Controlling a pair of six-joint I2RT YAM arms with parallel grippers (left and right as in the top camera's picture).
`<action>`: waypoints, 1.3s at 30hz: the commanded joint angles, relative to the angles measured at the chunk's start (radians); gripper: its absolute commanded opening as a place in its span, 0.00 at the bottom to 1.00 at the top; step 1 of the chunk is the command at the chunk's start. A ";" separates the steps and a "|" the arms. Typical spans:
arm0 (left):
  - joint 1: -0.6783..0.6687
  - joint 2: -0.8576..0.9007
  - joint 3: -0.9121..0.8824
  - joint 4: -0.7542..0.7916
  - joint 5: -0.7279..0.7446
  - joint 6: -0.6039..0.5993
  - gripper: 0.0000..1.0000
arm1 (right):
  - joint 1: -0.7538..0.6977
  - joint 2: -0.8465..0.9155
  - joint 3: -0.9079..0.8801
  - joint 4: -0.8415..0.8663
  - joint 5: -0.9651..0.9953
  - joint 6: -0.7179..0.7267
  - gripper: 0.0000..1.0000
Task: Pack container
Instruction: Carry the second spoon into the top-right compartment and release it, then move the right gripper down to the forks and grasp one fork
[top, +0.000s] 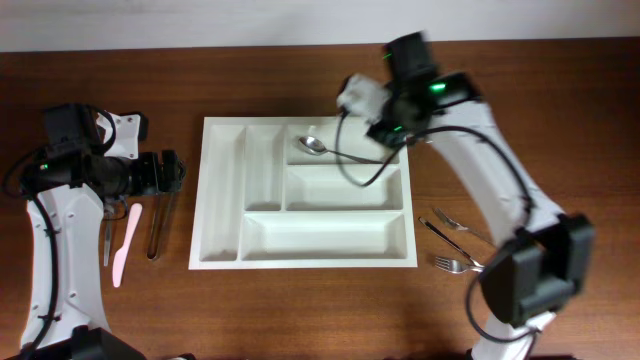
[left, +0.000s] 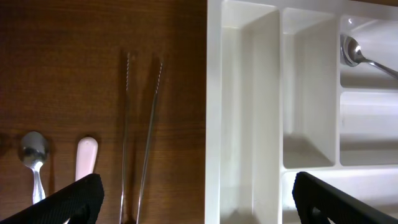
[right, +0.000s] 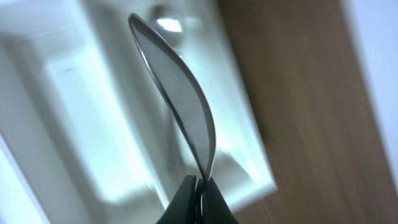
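Note:
I should let my right gripper keep lowering the metal spoon (right: 183, 93), which points along the container's upper wide section (top: 342, 145), until it nears the section's bottom, then release it.
The white five-compartment container (top: 222, 200) lies mid-table and also shows in the left wrist view (left: 214, 124). My right gripper (top: 385, 140) is shut on the handle of a metal spoon (top: 313, 145). The spoon's bowl is up in the air, and another spoon lies in the upper wide compartment. In the right wrist view the spoon (right: 180, 106) rises from the closed jaws (right: 200, 186) over the blurred tray. Another spoon, lying in the tray, shows in the left wrist view (left: 356, 53). My left gripper (top: 165, 175) is open and empty. It hovers over the tray's left edge and the table (left: 199, 208).
Left of the tray lie metal tongs (top: 158, 225) (left: 140, 137), a pink utensil (top: 123, 245) (left: 87, 155) and a small spoon (top: 107, 238) (left: 34, 155). Right of the tray lie two forks (top: 452, 219) (top: 455, 265) and a knife (top: 440, 235).

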 joint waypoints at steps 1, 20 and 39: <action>0.005 -0.002 0.018 -0.001 0.018 0.016 0.99 | 0.041 0.114 -0.002 0.009 0.000 -0.132 0.04; 0.005 -0.002 0.018 -0.001 0.018 0.016 0.99 | 0.088 0.195 0.003 0.132 0.001 -0.145 0.57; 0.005 -0.002 0.018 -0.002 0.018 0.016 0.99 | -0.144 -0.328 0.358 -0.192 0.303 0.263 0.68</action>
